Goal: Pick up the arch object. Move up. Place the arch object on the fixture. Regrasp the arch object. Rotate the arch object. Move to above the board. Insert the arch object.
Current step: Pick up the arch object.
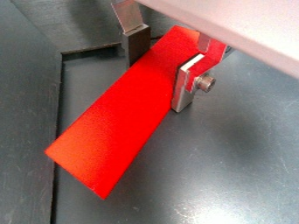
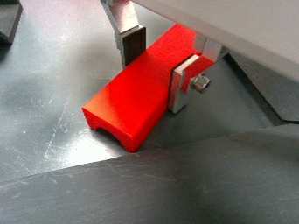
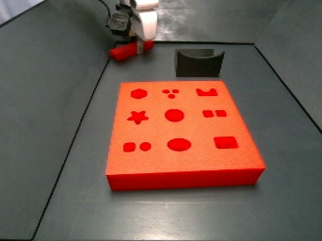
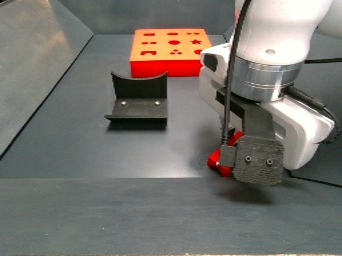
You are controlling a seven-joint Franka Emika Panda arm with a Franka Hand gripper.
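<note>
The arch object [image 3: 123,52] will settle into the dip and stay propped there when the robot places it, because the fixture's top dips [image 3: 199,57] between raised corners.
The arch object [image 1: 117,122] [image 2: 128,101] is a slim bright red bar lying flat on the dark floor, with its arch notch showing at one end in a wrist view. My gripper [image 1: 160,79] [image 2: 156,79] is down over one end of it, closed on it, with one silver finger against each long side. Both pads touch the bar, with no gap. In one side view the bar [image 3: 123,53] [image 4: 218,158] is mostly hidden under the gripper [image 3: 130,42] [image 4: 230,150]. The dark fixture [image 3: 198,62] [image 4: 136,105] stands apart from the bar. The red-orange board [image 3: 189,165] [image 4: 174,65] lies beyond the fixture.
Grey walls enclose the floor on the sides [image 3: 51,104] [image 4: 40,70]. The bar lies near a corner of the enclosure. The arm's white body [image 4: 274,50] towers over the gripper.
</note>
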